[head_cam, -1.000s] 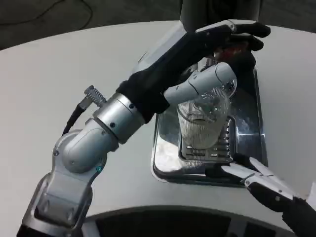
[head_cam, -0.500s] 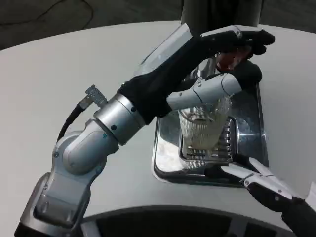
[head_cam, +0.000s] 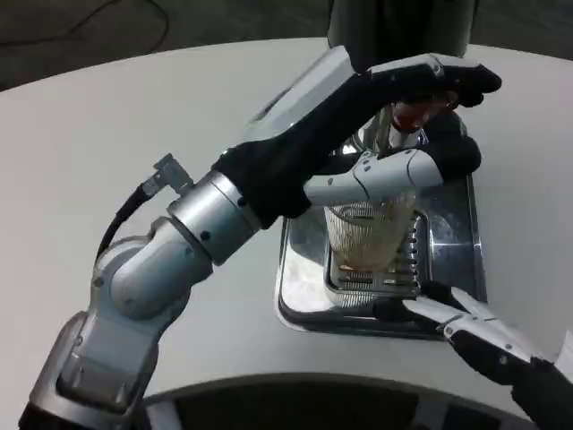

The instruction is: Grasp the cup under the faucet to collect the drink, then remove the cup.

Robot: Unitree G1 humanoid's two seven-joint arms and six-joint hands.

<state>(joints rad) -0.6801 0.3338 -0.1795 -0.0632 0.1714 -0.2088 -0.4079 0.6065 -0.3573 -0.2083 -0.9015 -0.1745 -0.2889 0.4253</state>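
The red-tipped faucet (head_cam: 419,114) is leaning over the little amber drink, so I expect the cup (head_cam: 371,233) to hold a deeper pool below its rim when I lift it.
A clear ribbed cup (head_cam: 365,235) stands on the slotted grate (head_cam: 408,269) of a steel drip tray (head_cam: 299,269), under the red-tipped faucet (head_cam: 414,114). A little amber drink shows low in the cup. My left hand (head_cam: 376,116) reaches in from the left and wraps the faucet above the cup. Its white thumb lies above the near side of the rim, and its black fingers (head_cam: 443,76) pass behind, over the faucet. The far side of the cup is hidden by the hand. My right hand (head_cam: 488,345) rests open at the tray's front right corner, holding nothing.
The dark dispenser body (head_cam: 398,22) rises behind the tray at the table's far edge. My left forearm (head_cam: 192,233) slants across the white table (head_cam: 98,134) from the lower left. The table's curved front edge runs along the bottom.
My left hand has slid to the right and settled lower around the faucet, its thumb now across the front. Amber drink has appeared in the cup. The right hand has stayed still.
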